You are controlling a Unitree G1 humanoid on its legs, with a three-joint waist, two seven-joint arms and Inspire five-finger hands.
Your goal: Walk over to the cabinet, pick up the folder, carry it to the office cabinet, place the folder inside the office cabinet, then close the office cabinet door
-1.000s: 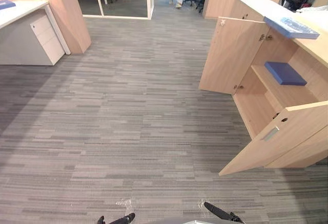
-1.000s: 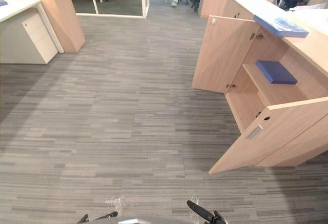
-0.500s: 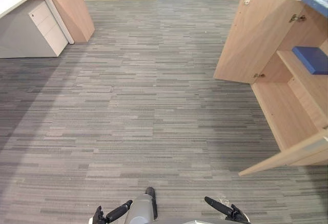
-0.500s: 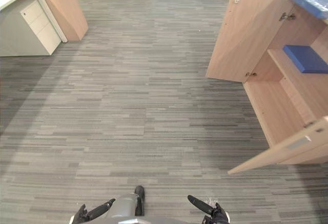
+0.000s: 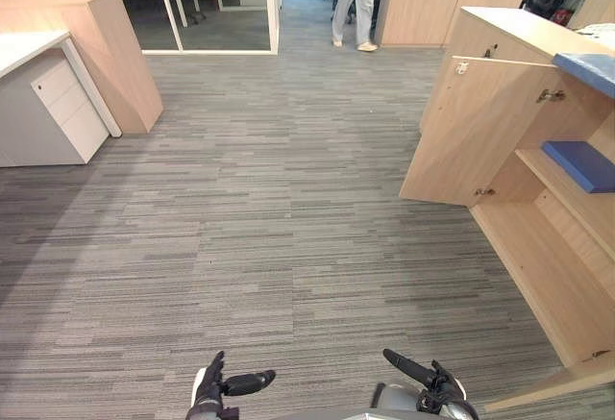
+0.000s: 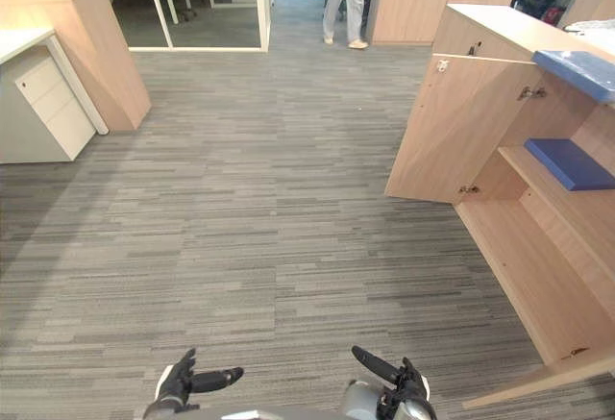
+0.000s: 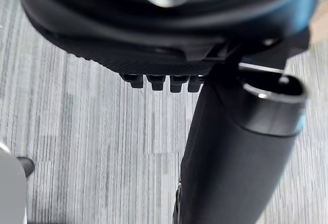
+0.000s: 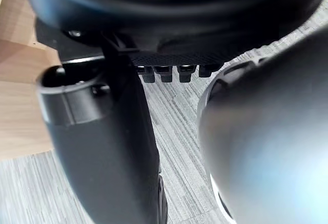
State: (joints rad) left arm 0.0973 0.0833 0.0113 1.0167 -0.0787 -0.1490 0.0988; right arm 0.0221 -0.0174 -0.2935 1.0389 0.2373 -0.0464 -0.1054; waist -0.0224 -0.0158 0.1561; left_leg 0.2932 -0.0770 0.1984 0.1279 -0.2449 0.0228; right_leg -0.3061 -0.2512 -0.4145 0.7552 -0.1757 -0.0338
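Observation:
The blue folder on the cabinet's top [image 5: 591, 66] has its edge sticking out over the cabinet's rim [image 5: 582, 76]. It will stay flat and closed when I carry it.
A blue folder [image 5: 579, 164] lies flat on the middle shelf of the light wood office cabinet [image 5: 538, 237] at the right, whose doors stand open. A second blue folder [image 5: 588, 69] rests on the cabinet's top. The far door [image 5: 471, 132] swings out toward the room, and the near door's edge [image 5: 553, 387] shows at the lower right. My left hand [image 5: 213, 387] and right hand [image 5: 428, 383] hang low over the carpet, open and empty, well short of the cabinet. The left hand's fingers [image 7: 159, 80] and the right hand's fingers [image 8: 171, 73] hold nothing.
Grey striped carpet [image 5: 259, 209] spreads ahead. A white drawer unit [image 5: 58, 108] under a desk and a wood partition [image 5: 106, 50] stand at the left. A person's legs [image 5: 356, 2] are at the far end by more wood cabinets [image 5: 432, 2] and a glass wall [image 5: 207, 2].
The camera has tilted up and shifted, so more of the far room and the person's legs comes into view. Both hands now show more fully at the bottom edge.

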